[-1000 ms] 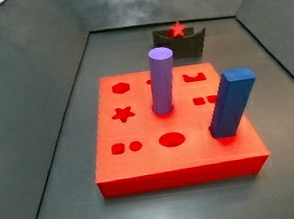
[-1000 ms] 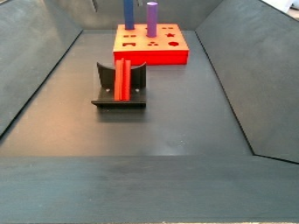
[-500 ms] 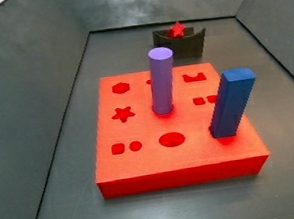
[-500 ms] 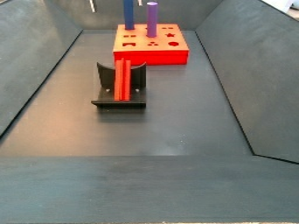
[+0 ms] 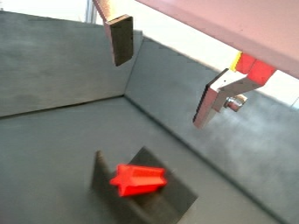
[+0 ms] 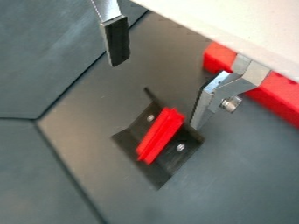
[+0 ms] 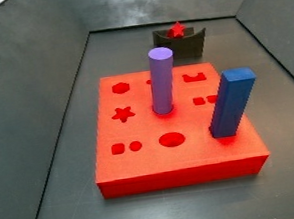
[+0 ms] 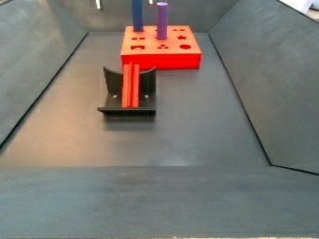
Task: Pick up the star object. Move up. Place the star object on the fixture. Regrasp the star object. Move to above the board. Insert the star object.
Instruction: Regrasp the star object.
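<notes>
My gripper will find a long body behind the star object's star-shaped end (image 7: 177, 29) when it lifts the star object, because that end faces out of the fixture's notch.
The star object (image 5: 140, 179) is a short red peg lying on the fixture (image 5: 177, 203), a dark notched block. It shows in both wrist views and both side views (image 6: 160, 136) (image 7: 177, 29) (image 8: 130, 86). My gripper (image 5: 167, 68) hangs above the fixture (image 6: 165, 171), open and empty, its fingers (image 6: 114, 39) wide apart and well clear of the peg. The board (image 7: 144, 174) is a thick red slab with shaped holes; it also shows in the side view (image 8: 159, 62) beyond the fixture (image 8: 129, 105). My gripper does not show clearly in either side view.
A tall purple cylinder (image 7: 163, 79) and a tall blue square post (image 7: 231, 101) stand upright in the board. A corner of the board (image 6: 225, 59) shows beside a finger in a wrist view. Dark sloping walls enclose the grey floor (image 8: 162, 140).
</notes>
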You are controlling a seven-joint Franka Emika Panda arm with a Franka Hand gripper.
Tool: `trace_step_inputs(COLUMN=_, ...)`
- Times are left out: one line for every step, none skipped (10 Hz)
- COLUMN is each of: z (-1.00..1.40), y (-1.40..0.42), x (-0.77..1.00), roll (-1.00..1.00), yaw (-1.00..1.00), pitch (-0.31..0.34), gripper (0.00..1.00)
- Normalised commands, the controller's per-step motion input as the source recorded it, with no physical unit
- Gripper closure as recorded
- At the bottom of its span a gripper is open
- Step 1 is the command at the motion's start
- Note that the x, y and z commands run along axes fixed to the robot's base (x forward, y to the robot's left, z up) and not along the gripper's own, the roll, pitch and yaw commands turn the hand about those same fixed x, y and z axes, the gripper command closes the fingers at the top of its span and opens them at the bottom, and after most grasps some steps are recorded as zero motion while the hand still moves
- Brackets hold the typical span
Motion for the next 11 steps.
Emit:
trace_step_inputs(z=-0.01, y=-0.03, x=0.04, roll=1.00, yaw=0.04, pitch=0.036, gripper=0.00)
trace_step_inputs(z=-0.01, y=-0.03, x=0.06, roll=1.00, yaw=0.05, pitch=0.059, gripper=0.00)
trace_step_inputs(z=-0.01, y=-0.03, x=0.07, roll=1.00, yaw=0.06, pitch=0.084, gripper=0.00)
trace_step_inputs(z=-0.02, y=-0.04, x=0.09, roll=1.00, yaw=0.08, pitch=0.126, gripper=0.00)
trace_step_inputs(z=-0.01, y=-0.04, x=0.09, roll=0.92, yaw=0.09, pitch=0.140, gripper=0.00)
trace_step_inputs(z=-0.01, y=-0.04, x=0.09, roll=0.66, yaw=0.11, pitch=0.140, gripper=0.00)
trace_step_inputs(z=-0.02, y=-0.04, x=0.09, roll=0.40, yaw=0.13, pitch=0.127, gripper=0.00)
trace_step_inputs(z=-0.01, y=-0.03, x=0.09, roll=0.27, yaw=0.15, pitch=0.113, gripper=0.00)
trace_step_inputs(z=-1.00, y=0.08, x=0.03, roll=0.27, yaw=0.13, pitch=0.024, gripper=0.00)
trace_step_inputs(z=-1.00, y=0.08, x=0.03, roll=0.25, yaw=0.13, pitch=0.000, gripper=0.00)
trace_step_inputs(z=-1.00, y=0.06, x=0.04, roll=0.20, yaw=0.12, pitch=-0.030, gripper=0.00)
